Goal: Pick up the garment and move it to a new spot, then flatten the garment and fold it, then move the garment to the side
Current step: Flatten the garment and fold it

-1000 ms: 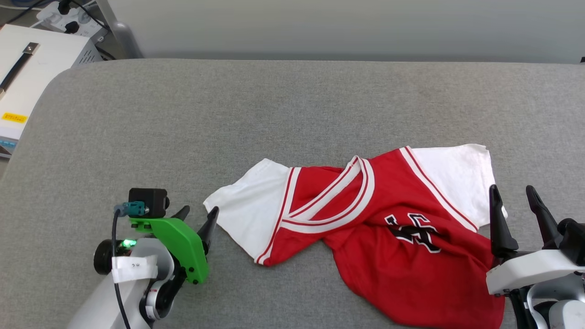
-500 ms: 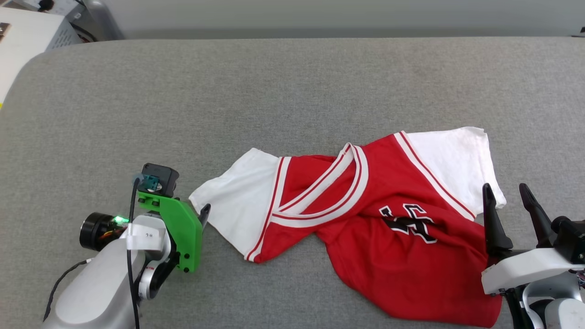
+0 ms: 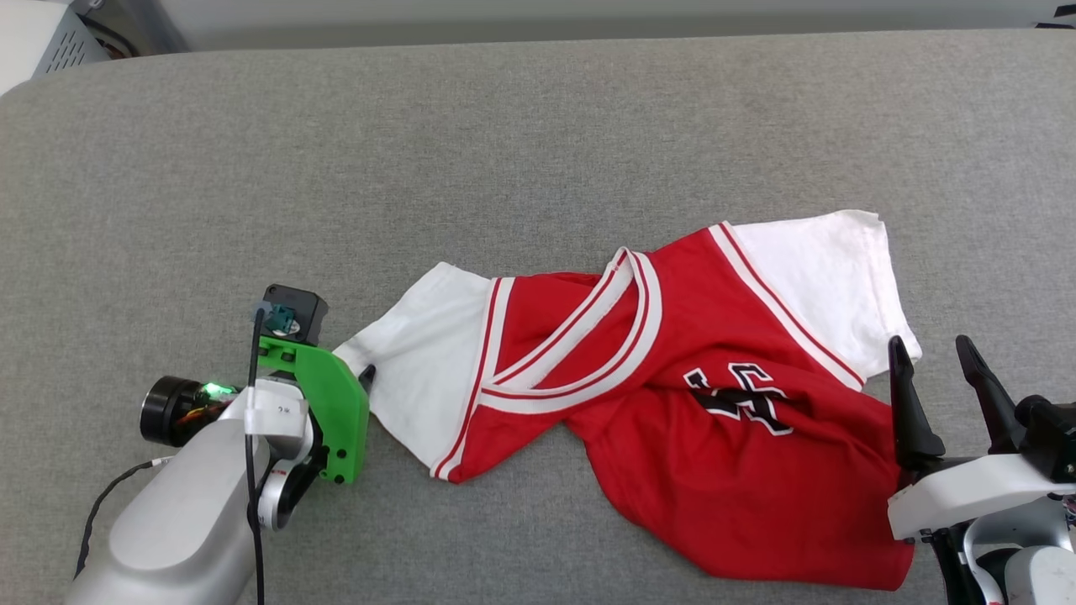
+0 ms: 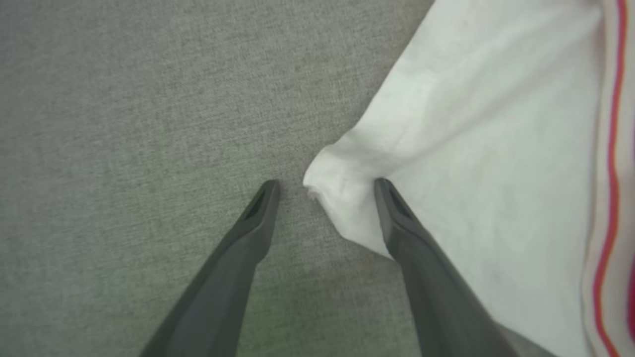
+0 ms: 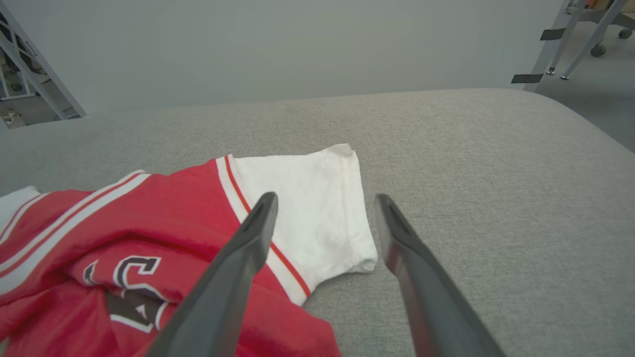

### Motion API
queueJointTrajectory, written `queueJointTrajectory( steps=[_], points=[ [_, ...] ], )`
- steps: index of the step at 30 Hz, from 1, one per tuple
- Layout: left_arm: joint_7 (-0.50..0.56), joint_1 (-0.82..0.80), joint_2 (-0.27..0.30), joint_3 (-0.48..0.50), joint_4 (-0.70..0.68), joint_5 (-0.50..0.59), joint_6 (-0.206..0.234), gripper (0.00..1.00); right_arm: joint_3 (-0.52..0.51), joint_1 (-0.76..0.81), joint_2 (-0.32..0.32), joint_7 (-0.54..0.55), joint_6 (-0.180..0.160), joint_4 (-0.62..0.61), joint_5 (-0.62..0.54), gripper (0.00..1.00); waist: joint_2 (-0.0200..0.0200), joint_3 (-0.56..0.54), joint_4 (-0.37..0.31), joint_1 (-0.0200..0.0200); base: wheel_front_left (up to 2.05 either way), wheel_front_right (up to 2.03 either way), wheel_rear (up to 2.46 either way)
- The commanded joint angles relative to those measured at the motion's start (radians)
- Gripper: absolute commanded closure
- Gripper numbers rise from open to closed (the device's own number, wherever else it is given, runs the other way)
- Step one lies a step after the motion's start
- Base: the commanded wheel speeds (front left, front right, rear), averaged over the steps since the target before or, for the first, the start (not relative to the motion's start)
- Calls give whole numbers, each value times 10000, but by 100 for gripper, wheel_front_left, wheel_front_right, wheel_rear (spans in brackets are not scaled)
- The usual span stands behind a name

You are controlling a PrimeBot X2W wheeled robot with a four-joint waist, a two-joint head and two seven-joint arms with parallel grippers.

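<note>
The garment's red body (image 3: pixel 751 489) will open up and show hidden lettering when I spread it, because the black lettering stops at a crease (image 3: pixel 741 400).
The garment (image 3: pixel 672 403) lies crumpled on the grey table: a red jersey with white sleeves, striped trim and black lettering folded into a crease. My left gripper (image 3: pixel 360 378) points down at the left sleeve's corner, largely hidden under its green mount. In the left wrist view the left gripper (image 4: pixel 326 184) is open, the white sleeve corner (image 4: pixel 342 198) lies between its fingers, and one finger rests on the sleeve. My right gripper (image 3: pixel 933 365) stands open at the lower right, over the jersey's hem, below the right sleeve (image 5: pixel 307 198). The right gripper (image 5: pixel 325 198) holds nothing.
The grey padded table (image 3: pixel 504 151) stretches wide behind and left of the jersey. A white box (image 3: pixel 34 29) sits off its far left corner. Metal frame legs (image 5: pixel 570 34) stand beyond the table's rounded right edge.
The head camera has tipped, shifting the whole picture. My left gripper has turned downward and closed in on the left sleeve's corner. The right gripper has come down a little.
</note>
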Motion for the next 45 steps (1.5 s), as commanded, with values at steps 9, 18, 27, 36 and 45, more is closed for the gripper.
queueJointTrajectory(
  steps=[9, 18, 27, 36, 45],
  points=[
    [-2, 245, -361, -154, 402, -285, -322, 100, -82, -142, -121, 161, -7, -25, -36, 0, -1, -125, 148, 1, 0, 0, 0],
    [-926, 1199, -186, 1156, -1907, -1345, 379, 100, 239, -490, -1495, 2252, -7, -259, 170, 0, -1, -332, 589, 1, 0, 0, 0],
    [-463, 2386, 303, 1600, -4740, -1717, 1440, 100, 1086, -2466, -3475, 6393, -7, -11, 1635, 0, -1, 242, 1135, 1, 0, 0, 0],
    [-210, 2524, 395, 1431, -5791, -1589, 1711, 100, 1774, -4509, -4794, 8457, -7, 1266, 2369, 0, -1, 1058, 1712, 1, 0, 0, 0],
    [-204, 2148, 122, 1099, -5978, -1414, 1614, 100, 3028, -5493, -5362, 8624, -7, 2684, 2531, 0, -1, 1525, 2118, 1, 0, 0, 0]
  ],
)
